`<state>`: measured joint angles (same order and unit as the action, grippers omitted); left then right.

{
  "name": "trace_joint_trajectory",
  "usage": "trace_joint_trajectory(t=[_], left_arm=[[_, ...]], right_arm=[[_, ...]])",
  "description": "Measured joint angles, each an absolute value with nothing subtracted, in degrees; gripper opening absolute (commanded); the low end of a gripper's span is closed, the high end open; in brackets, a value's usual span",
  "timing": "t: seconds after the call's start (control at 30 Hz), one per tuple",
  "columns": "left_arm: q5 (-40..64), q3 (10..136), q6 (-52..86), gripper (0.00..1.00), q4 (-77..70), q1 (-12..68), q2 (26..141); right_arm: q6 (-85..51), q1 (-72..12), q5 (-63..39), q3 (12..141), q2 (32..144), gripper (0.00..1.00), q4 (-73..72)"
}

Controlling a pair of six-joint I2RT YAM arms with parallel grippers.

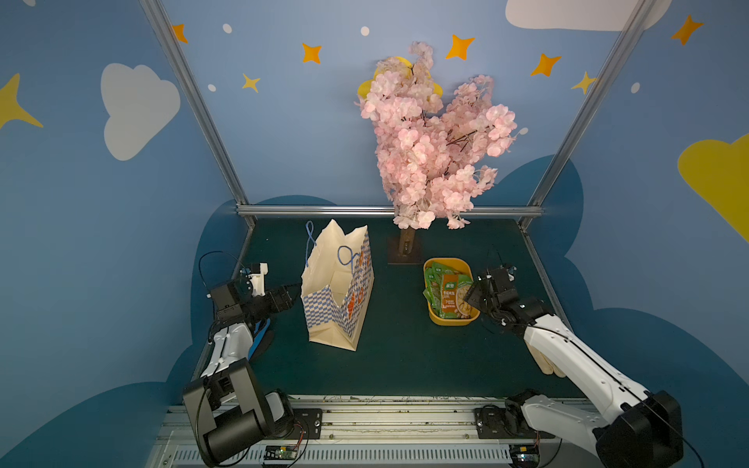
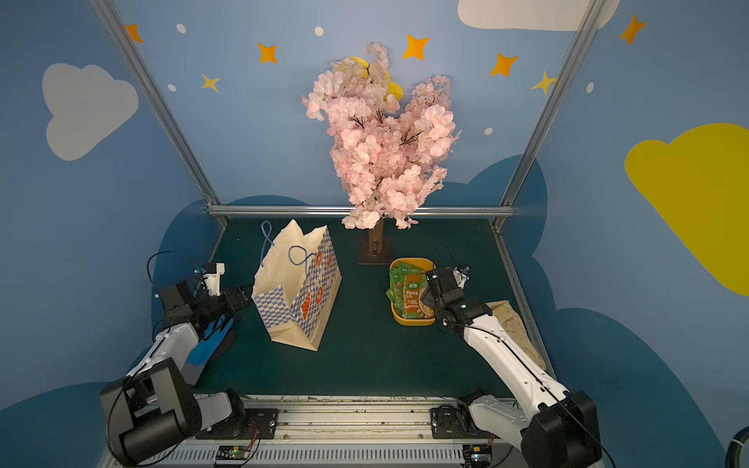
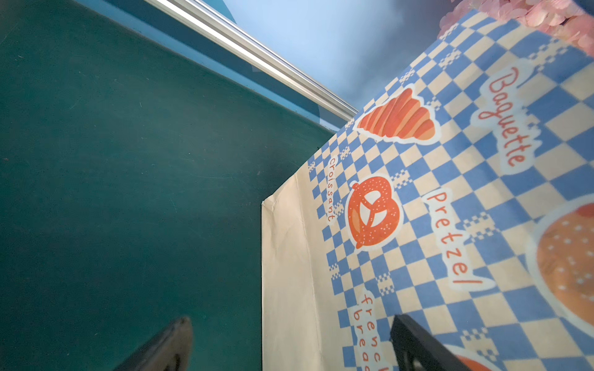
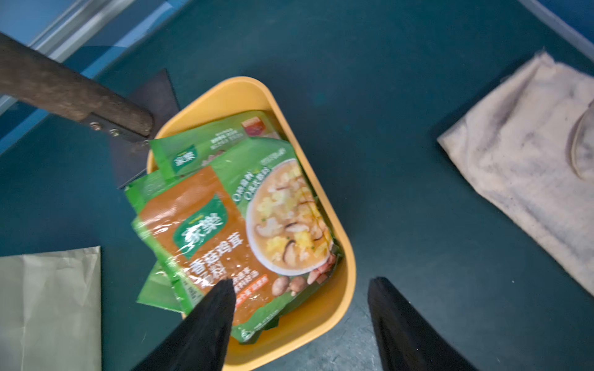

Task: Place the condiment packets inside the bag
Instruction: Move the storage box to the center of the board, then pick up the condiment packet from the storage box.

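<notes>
The top packet (image 1: pixel 455 295) is lying free above the other packets, so my right gripper should keep going down toward that packet's orange panel (image 1: pixel 448 291) until its fingers pinch the panel.
Several green condiment packets (image 1: pixel 450 291) (image 2: pixel 411 291) (image 4: pixel 244 218) lie stacked in a yellow tub (image 1: pixel 450 321) (image 4: pixel 340 308), the top one showing an orange panel and a soup photo. The checkered paper bag (image 1: pixel 336 291) (image 2: pixel 296 291) (image 3: pixel 450 208) stands upright at the left with its mouth open. My right gripper (image 1: pixel 472 293) (image 2: pixel 427 298) (image 4: pixel 302 281) hovers open over the tub's near rim, one finger above the top packet, holding nothing. My left gripper (image 1: pixel 292 295) (image 2: pixel 243 298) (image 3: pixel 292 318) is open close beside the bag's left wall, near its lower edge.
A pink blossom tree (image 1: pixel 433 150) stands on a dark base (image 1: pixel 405 253) behind the tub. A beige cloth glove (image 2: pixel 514 328) (image 4: pixel 530 160) lies under my right arm. A flat blue object (image 2: pixel 215 344) lies under my left arm. A metal rail (image 1: pixel 389 210) bounds the far edge.
</notes>
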<state>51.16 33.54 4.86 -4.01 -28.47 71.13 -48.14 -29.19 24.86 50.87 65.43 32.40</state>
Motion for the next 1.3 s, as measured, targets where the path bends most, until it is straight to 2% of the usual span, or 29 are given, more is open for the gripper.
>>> trace_joint_trajectory(t=[0.27, 0.43, 0.6, 0.87, 1.13, 1.3], left_arm=[[50.9, 33.5, 4.3, 1.00, -4.4, -28.5, 71.4], [50.7, 33.5, 4.1, 1.00, -4.4, -28.5, 71.4], [50.6, 33.5, 4.1, 1.00, -4.4, -28.7, 71.5], [50.3, 33.5, 4.1, 1.00, -4.4, -28.9, 72.0], [50.2, 33.5, 4.1, 1.00, -4.4, -28.9, 72.0], [50.2, 33.5, 4.1, 1.00, -4.4, -28.9, 72.0]], right_arm=[[-45.5, -43.4, 38.3, 65.0, 82.4, 0.77, 35.9], [-44.1, -45.7, 43.3, 71.8, 92.2, 0.71, 37.6], [-44.8, -45.7, 48.3, 73.1, 97.8, 0.63, 38.3], [-44.7, -44.3, 50.4, 73.1, 101.1, 0.44, 38.9], [-45.0, -43.7, 50.5, 72.9, 101.7, 0.30, 38.4], [-45.0, -43.4, 50.6, 71.7, 101.6, 0.14, 38.3]])
